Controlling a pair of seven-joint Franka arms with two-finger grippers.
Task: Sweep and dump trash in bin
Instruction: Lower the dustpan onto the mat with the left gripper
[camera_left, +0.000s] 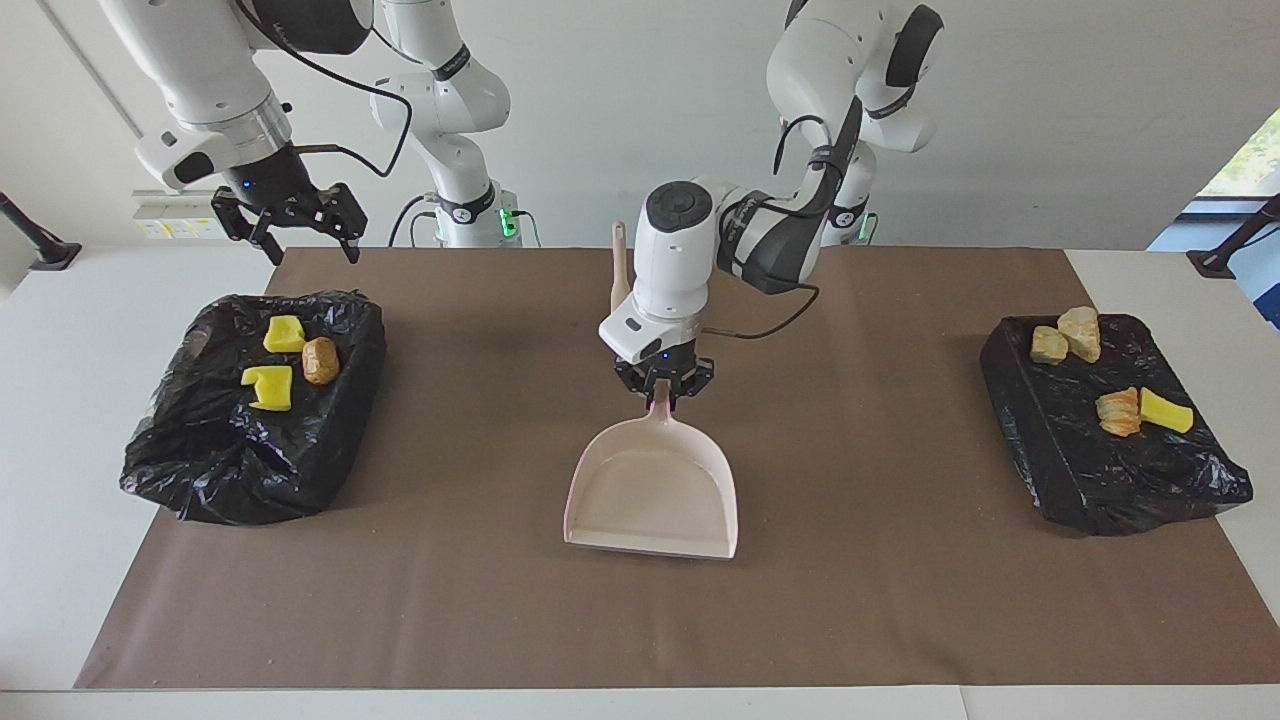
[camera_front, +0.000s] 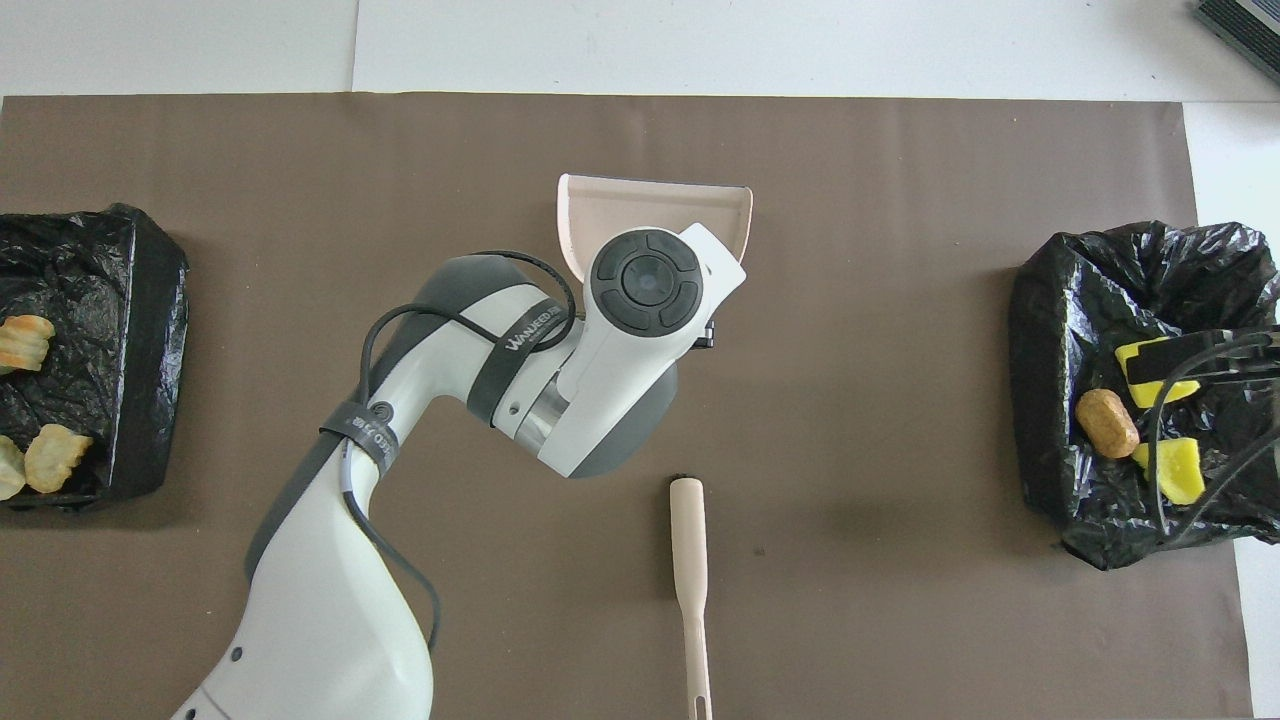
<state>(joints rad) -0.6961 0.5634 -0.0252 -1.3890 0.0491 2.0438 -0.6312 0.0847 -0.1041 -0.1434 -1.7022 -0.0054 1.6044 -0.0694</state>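
Note:
My left gripper should now bring the empty pink dustpan (camera_left: 654, 490) down until it lies flat and then let go of the dustpan's handle, because the dustpan faces up over clear brown mat (camera_left: 629, 572).
The pink dustpan (camera_left: 655, 490) is held just above the brown mat (camera_left: 900, 600) at mid-table, and it looks empty. My left gripper (camera_left: 663, 388) is shut on its handle; in the overhead view my arm hides the grip and only the pan's mouth (camera_front: 650, 205) shows. The trash lies in two black-lined bins. Two yellow foam chunks (camera_left: 284, 334) and a brown lump (camera_left: 320, 360) are in the bin (camera_left: 200, 470) at the right arm's end. Tan lumps (camera_left: 1080, 333) and a yellow wedge (camera_left: 1165, 411) are in the bin (camera_left: 1100, 490) at the left arm's end. My right gripper (camera_left: 310, 240) is open, raised over its bin.
The beige-handled brush (camera_front: 690, 580) lies on the mat nearer to the robots than the dustpan; its handle shows beside my left arm in the facing view (camera_left: 619, 270). No scraps show on the mat itself.

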